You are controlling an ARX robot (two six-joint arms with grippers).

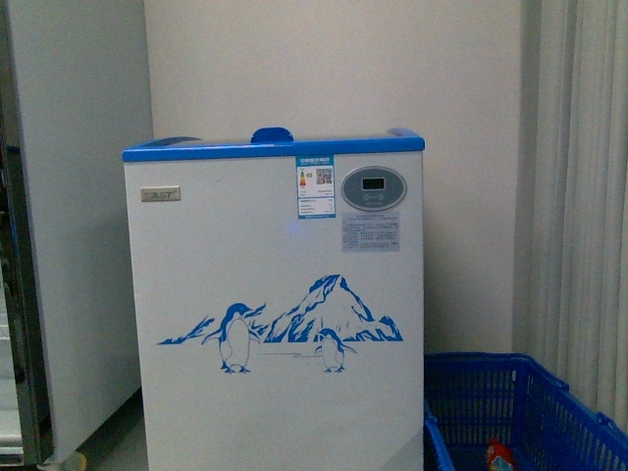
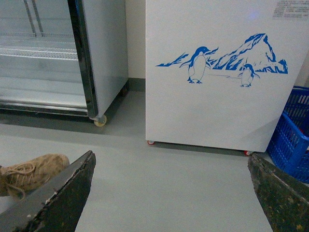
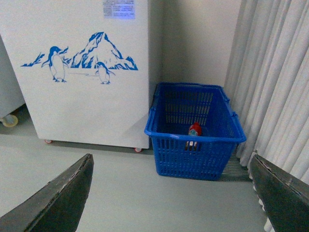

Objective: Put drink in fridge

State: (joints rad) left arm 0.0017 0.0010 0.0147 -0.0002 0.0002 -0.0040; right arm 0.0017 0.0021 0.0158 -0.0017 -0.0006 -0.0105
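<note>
I expect the lid (image 1: 339, 136) to slide backward when my left gripper pushes on the blue tab (image 1: 272, 134), because that tab stands up behind the fridge's front rim.
The fridge (image 1: 275, 314) is a white chest freezer with a blue top rim, a penguin-and-mountain picture and an oval grey control panel (image 1: 373, 188); it fills the middle of the front view and shows in the left wrist view (image 2: 212, 96) and the right wrist view (image 3: 82, 96). The drink (image 3: 194, 130) lies inside the blue plastic basket (image 3: 193, 154), only its red cap and label top showing; its red top also shows in the front view (image 1: 499, 454). My left gripper (image 2: 171, 193) is open over bare floor. My right gripper (image 3: 171, 193) is open, short of the basket.
A tall grey-white cabinet (image 1: 78, 196) with a glass-door display (image 2: 38, 53) stands left of the fridge. A tan shoe (image 2: 29, 174) lies on the floor. White curtains (image 3: 275, 77) hang right of the basket (image 1: 510, 412). Grey floor (image 2: 169, 164) lies before the fridge.
</note>
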